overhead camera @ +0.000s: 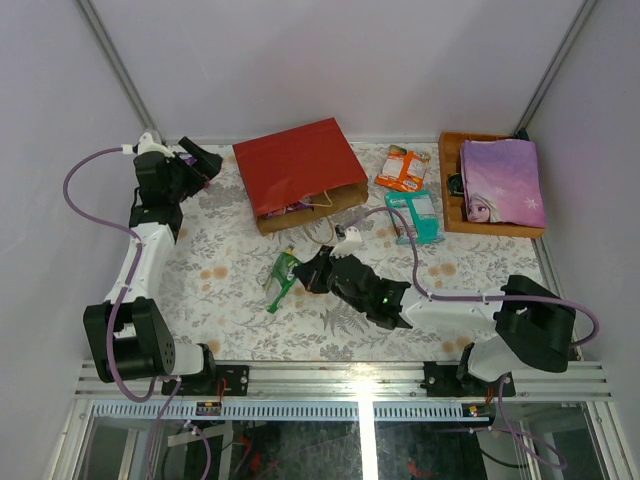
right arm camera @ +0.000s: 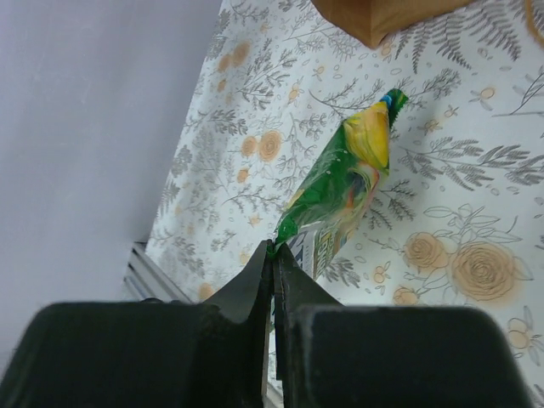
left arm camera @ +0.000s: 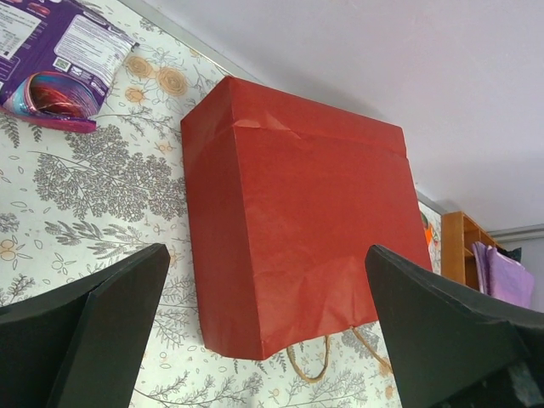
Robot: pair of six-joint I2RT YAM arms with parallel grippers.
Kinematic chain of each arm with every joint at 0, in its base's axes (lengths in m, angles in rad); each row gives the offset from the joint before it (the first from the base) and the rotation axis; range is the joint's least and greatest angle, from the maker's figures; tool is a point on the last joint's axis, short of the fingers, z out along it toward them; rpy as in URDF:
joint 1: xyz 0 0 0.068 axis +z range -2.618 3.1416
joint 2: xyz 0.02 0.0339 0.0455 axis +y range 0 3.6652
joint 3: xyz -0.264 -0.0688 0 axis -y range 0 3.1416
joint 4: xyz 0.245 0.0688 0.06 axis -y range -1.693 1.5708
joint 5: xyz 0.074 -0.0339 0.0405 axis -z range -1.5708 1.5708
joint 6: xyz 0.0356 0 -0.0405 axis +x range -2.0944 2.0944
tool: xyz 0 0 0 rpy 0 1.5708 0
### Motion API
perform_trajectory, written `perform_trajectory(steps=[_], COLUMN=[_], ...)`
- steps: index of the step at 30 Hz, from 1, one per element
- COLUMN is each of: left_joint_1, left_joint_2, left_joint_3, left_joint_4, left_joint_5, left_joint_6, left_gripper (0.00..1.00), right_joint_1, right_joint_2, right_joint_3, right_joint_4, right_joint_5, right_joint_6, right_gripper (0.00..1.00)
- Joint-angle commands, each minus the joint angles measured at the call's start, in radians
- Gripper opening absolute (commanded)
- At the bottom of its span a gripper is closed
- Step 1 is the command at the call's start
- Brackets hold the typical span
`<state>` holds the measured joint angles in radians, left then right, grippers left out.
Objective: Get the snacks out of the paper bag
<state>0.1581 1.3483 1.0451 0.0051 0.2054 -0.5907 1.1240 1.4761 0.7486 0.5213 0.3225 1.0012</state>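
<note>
The green packet (overhead camera: 283, 275) is clear of the bag's opening, so the robot's right gripper should keep going to the open cloth (overhead camera: 212, 290) in front of the purple packet and let go there.
The red paper bag (overhead camera: 300, 170) lies on its side at the back of the table, its mouth and tan cord handles toward me. It stands in the middle of the left wrist view (left arm camera: 297, 229). My right gripper (overhead camera: 305, 272) is shut on the edge of a green and yellow packet (overhead camera: 283, 275), held just above the cloth in front of the bag; the pinch (right arm camera: 274, 248) and the packet (right arm camera: 340, 183) show in the right wrist view. My left gripper (overhead camera: 200, 160) is open and empty, left of the bag (left arm camera: 268, 340). An orange packet (overhead camera: 402, 168) and a teal packet (overhead camera: 415, 215) lie right of the bag. A purple packet (left arm camera: 59, 59) lies at the far left.
An orange wooden tray (overhead camera: 455, 215) at the back right holds the flat purple princess item (overhead camera: 503, 180). A flowered cloth (overhead camera: 230, 290) covers the table. Something purple shows in the bag's mouth (overhead camera: 290, 208). Walls close the back and sides.
</note>
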Motion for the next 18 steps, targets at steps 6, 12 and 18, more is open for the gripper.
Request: perform_trajectory(steps=[6, 12, 18], left_joint_1=[0.076, 0.264, 0.336], left_joint_2=[-0.101, -0.152, -0.167], left_joint_3=[0.025, 0.021, 0.109], left_joint_4=[-0.079, -0.116, -0.279], left_joint_5=[0.06, 0.295, 0.322], left_joint_6=[-0.136, -0.278, -0.211], left_gripper=[1.0, 1.0, 1.0], right_joint_1=[0.075, 0.074, 0.075], right_joint_2=[0.002, 0.137, 0.382], right_joint_3=[0.141, 0.373, 0.746], right_joint_4=[0.054, -0.004, -0.166], right_joint_5=[0.138, 0.058, -0.174], right_joint_6=[-0.302, -0.422, -0.527], right_gripper=[0.0, 0.0, 0.0])
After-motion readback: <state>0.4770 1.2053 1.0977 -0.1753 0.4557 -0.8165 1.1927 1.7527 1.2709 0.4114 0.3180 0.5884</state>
